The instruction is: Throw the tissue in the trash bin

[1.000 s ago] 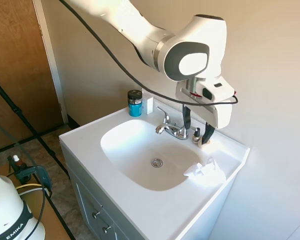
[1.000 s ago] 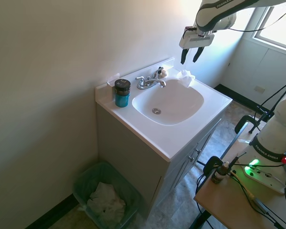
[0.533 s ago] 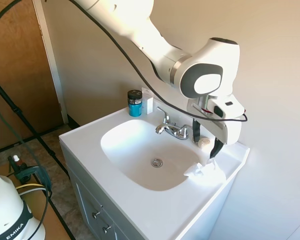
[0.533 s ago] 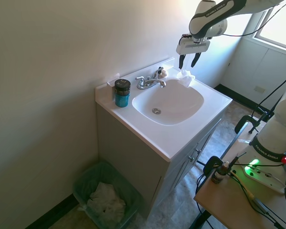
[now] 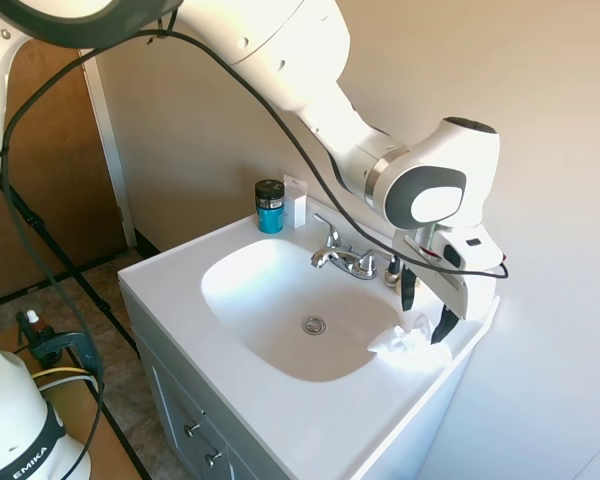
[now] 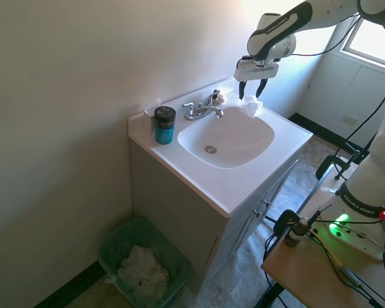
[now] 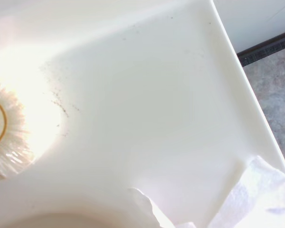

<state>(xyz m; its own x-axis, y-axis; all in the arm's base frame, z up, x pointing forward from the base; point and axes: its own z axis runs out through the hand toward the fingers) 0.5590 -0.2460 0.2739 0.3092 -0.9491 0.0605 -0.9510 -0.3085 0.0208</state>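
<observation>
The crumpled tissue [image 5: 404, 344] has creased peaks [image 5: 421, 324] standing up from it, so it will come up in one piece and stay bunched, with its corners sticking out, when the robot's gripper lifts it.
The crumpled white tissue [image 5: 404, 339] lies on the sink counter's right side, at the basin's rim, also visible as tissue [image 6: 250, 105] and tissue [image 7: 256, 199]. My gripper [image 5: 425, 313] hangs open directly over it, one dark finger on each side of the wad's top, nothing clamped; from the other side it is the gripper [image 6: 252, 90] just above the wad. The trash bin [image 6: 141, 266], a green-tinted basket with white paper inside, stands on the floor left of the vanity.
A chrome faucet [image 5: 342, 258] rises behind the basin [image 5: 290, 310]. A blue jar with a black lid [image 5: 270, 207] and a flat white card [image 5: 298, 208] stand at the counter's back. A small round beige lump [image 7: 2, 126] sits near the faucet. The wall is close behind.
The gripper has come down and toward the counter's right end over the last second, from above the faucet to just over the tissue. The tissue has not moved.
</observation>
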